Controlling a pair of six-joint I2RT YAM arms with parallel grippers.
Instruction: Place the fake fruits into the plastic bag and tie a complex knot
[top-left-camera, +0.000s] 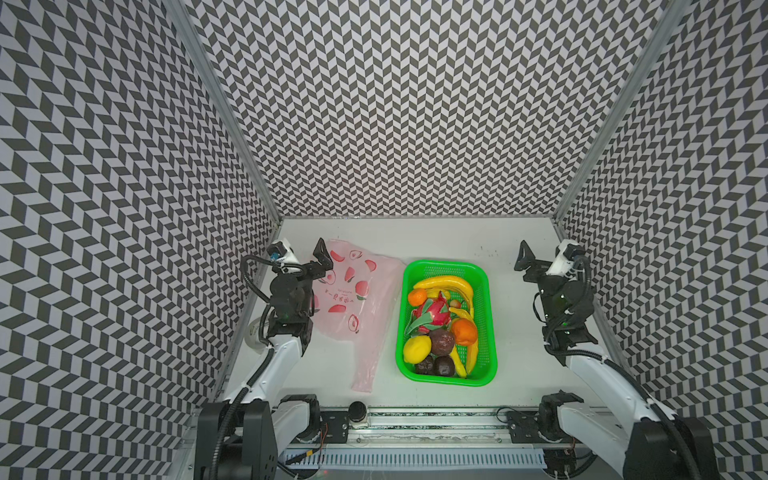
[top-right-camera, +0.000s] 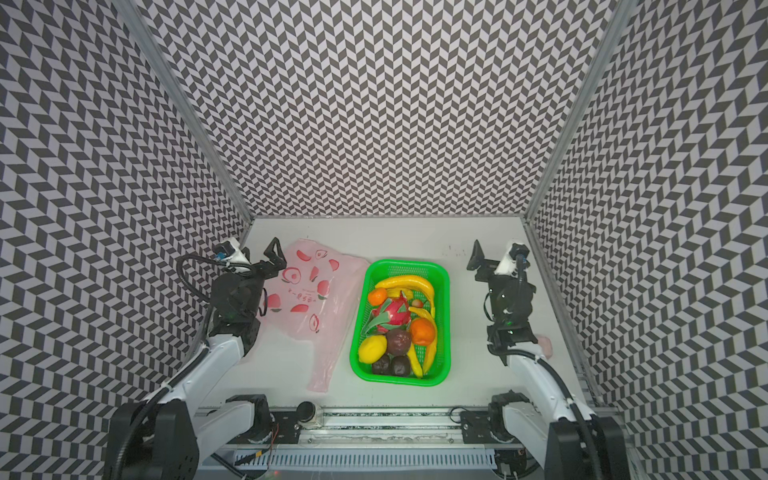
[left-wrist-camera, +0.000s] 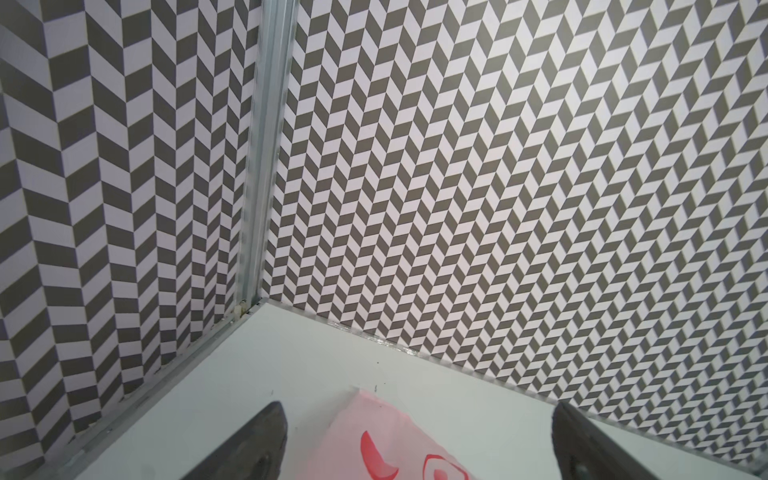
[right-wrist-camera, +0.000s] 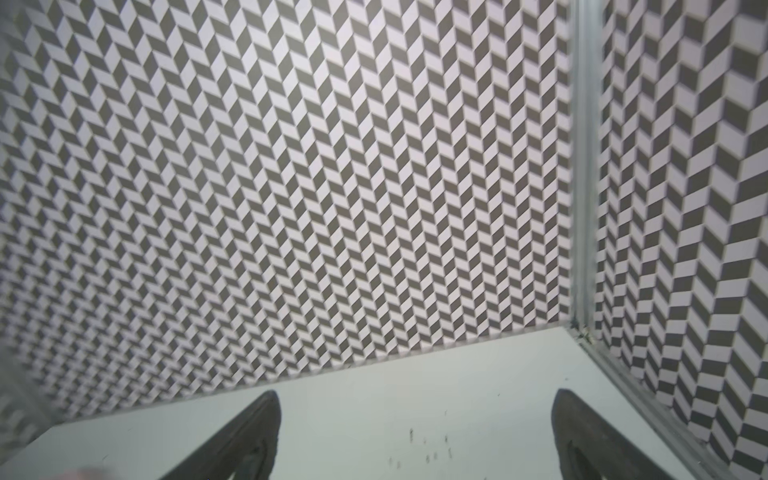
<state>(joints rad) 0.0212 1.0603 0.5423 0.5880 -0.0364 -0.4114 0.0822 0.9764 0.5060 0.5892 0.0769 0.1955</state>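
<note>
The green basket crowds the plastic bag's handle end (top-left-camera: 367, 369), so my right gripper first needs to hook the basket's rim (top-left-camera: 485, 280) with one finger, staying open, and move the basket toward the back wall.
The plastic bag (top-left-camera: 357, 299) (top-right-camera: 316, 299) lies flat and empty on the white table, left of centre, with its handle end (top-left-camera: 365, 370) stretched toward the front. No knot is in view. The fake fruits sit heaped in a green basket (top-left-camera: 444, 264) (top-right-camera: 409, 264): bananas (top-left-camera: 446, 282), oranges (top-left-camera: 464, 331), a dragon fruit (top-left-camera: 434, 311), a lemon (top-left-camera: 417, 349) and dark balls (top-left-camera: 441, 340). My left gripper (top-left-camera: 309, 262) (top-right-camera: 259, 259) (left-wrist-camera: 417, 415) hangs open over the bag's far left corner (left-wrist-camera: 374, 440). My right gripper (top-left-camera: 542, 257) (top-right-camera: 494, 259) (right-wrist-camera: 415, 399) is open above bare table, right of the basket.
Patterned walls close in the table on the left, back and right. A rail with a black knob (top-left-camera: 357, 411) runs along the front edge. A pale pink object (top-right-camera: 544, 347) lies beside the right arm at the right wall. A white cylinder (top-left-camera: 253, 328) sits behind the left arm.
</note>
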